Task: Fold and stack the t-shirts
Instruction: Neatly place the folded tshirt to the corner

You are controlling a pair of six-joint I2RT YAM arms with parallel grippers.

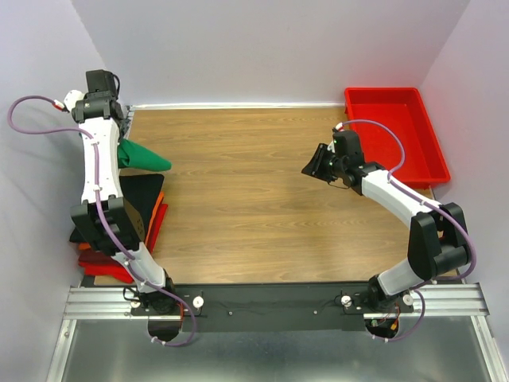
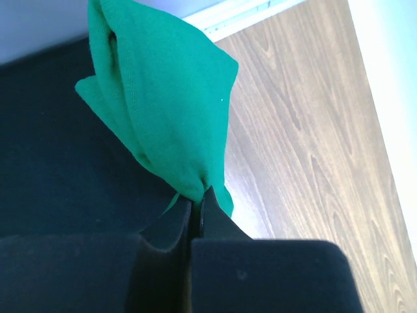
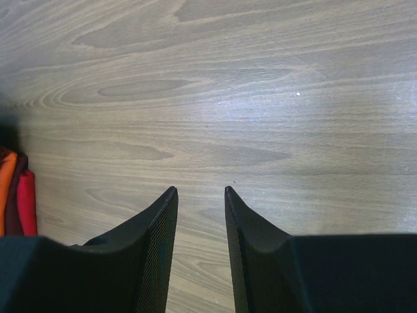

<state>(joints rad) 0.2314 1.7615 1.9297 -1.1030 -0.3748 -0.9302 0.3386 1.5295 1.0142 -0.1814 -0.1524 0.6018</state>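
The green t-shirt (image 1: 143, 157) is hanging over the black shirt's far end, so the robot's left gripper goes on pulling it across until it covers the stack (image 1: 143, 195).
My left gripper (image 1: 121, 137) is at the far left, shut on a pinch of the bright green t-shirt (image 1: 143, 157). In the left wrist view the green shirt (image 2: 169, 98) hangs bunched from the closed gripper (image 2: 197, 195) over the black shirt (image 2: 45, 182). The folded stack lies at the left edge: black shirt (image 1: 139, 195) on top, then orange (image 1: 159, 208) and red (image 1: 107, 270). My right gripper (image 1: 312, 165) is open and empty above bare table right of centre. In its wrist view the gripper (image 3: 201, 190) is over wood, with the orange (image 3: 6, 189) and red (image 3: 26, 202) shirt edges at far left.
A rigid red plastic tray (image 1: 394, 131) stands at the back right corner. The wooden table (image 1: 254, 199) runs between the arms. White walls close in on the left, back and right. A metal rail (image 1: 278, 298) holds the arm bases at the near edge.
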